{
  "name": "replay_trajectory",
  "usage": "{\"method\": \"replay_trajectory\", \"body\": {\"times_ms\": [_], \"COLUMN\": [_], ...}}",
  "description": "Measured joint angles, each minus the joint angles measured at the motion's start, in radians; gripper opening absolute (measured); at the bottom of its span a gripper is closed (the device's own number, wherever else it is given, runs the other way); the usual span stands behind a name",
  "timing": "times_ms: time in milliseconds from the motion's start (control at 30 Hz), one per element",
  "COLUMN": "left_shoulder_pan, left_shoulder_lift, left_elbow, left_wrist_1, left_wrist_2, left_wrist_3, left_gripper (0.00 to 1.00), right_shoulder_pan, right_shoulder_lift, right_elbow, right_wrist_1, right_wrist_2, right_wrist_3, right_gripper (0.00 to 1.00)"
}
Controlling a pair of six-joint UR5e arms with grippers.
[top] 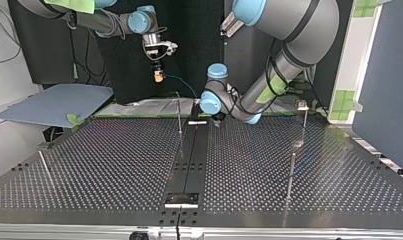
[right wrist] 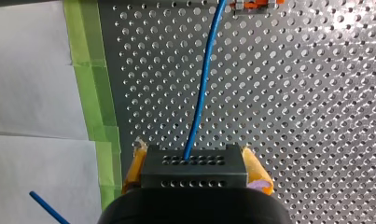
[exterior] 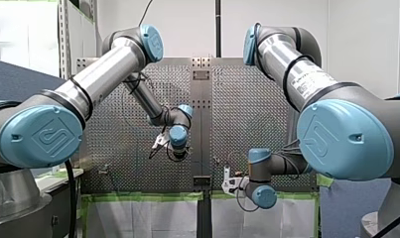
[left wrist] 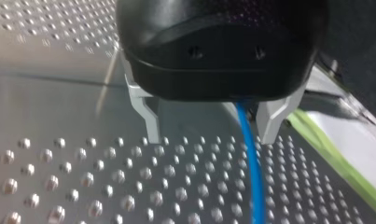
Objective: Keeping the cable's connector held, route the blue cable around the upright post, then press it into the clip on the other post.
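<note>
My gripper is to carry the blue cable (right wrist: pixel 204 79), which leaves the connector block (right wrist: pixel 192 168) in one smooth curve, so it will swing over in a gentle bow, still attached.
A blue cable (right wrist: pixel 203 79) leaves a black perforated connector block (right wrist: pixel 195 176), on which my right gripper (right wrist: pixel 195 161) is shut with its yellow pads (right wrist: pixel 256 169). In the top view that gripper (top: pixel 159 75) hangs above the table's far edge, and the cable (top: pixel 181 84) sags toward my left arm's wrist (top: pixel 211 100). My left gripper (left wrist: pixel 211 133) stands open low over the perforated plate. The cable (left wrist: pixel 249 158) runs between its metal fingers (left wrist: pixel 149 119), close to one of them. A thin upright post (top: pixel 179 116) stands near the middle, and a post with a clip (top: pixel 303 106) toward the top view's right.
Two more thin posts stand on the table, one (top: pixel 290 175) at the top view's right, one (top: pixel 44 167) leaning at its left. Green tape (right wrist: pixel 93 93) and white sheeting edge the plate beside my right gripper. An orange and metal fitting (right wrist: pixel 251 3) lies ahead along the cable.
</note>
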Motion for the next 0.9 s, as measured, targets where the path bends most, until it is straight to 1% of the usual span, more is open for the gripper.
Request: {"method": "replay_trajectory", "body": {"times_ms": [200,300,367,433,500,733,900], "left_shoulder_pan": [-0.012,-0.018,-0.023,-0.030,-0.040,-0.071,-0.089], "left_shoulder_lift": [-0.005,-0.023,-0.037,-0.046,-0.051,-0.053,-0.053], "left_elbow": [0.000,0.000,0.000,0.000,0.000,0.000,0.000], "left_wrist_1": [-0.018,-0.040,-0.051,-0.055,-0.055,-0.071,-0.091], "left_wrist_2": [0.059,0.091,0.110,0.130,0.151,0.219,0.237], "left_wrist_3": [-0.058,-0.091,-0.110,-0.130,-0.142,-0.157,-0.155], "left_gripper": [0.98,0.98,0.98,0.98,0.98,0.98,0.98], "right_shoulder_pan": [0.000,0.000,-0.001,-0.001,-0.001,-0.003,-0.006], "right_shoulder_lift": [0.000,0.000,0.000,0.000,0.000,0.000,0.000], "right_elbow": [0.000,0.000,-0.001,-0.003,-0.006,-0.010,-0.011], "right_wrist_1": [-0.004,-0.005,-0.004,-0.002,-0.001,0.014,0.018], "right_wrist_2": [-0.010,-0.024,-0.038,-0.050,-0.056,-0.072,-0.077], "right_wrist_3": [-0.001,-0.001,0.000,0.000,0.000,-0.001,0.000], "right_gripper": [0.00,0.00,0.00,0.00,0.00,0.00,0.00]}}
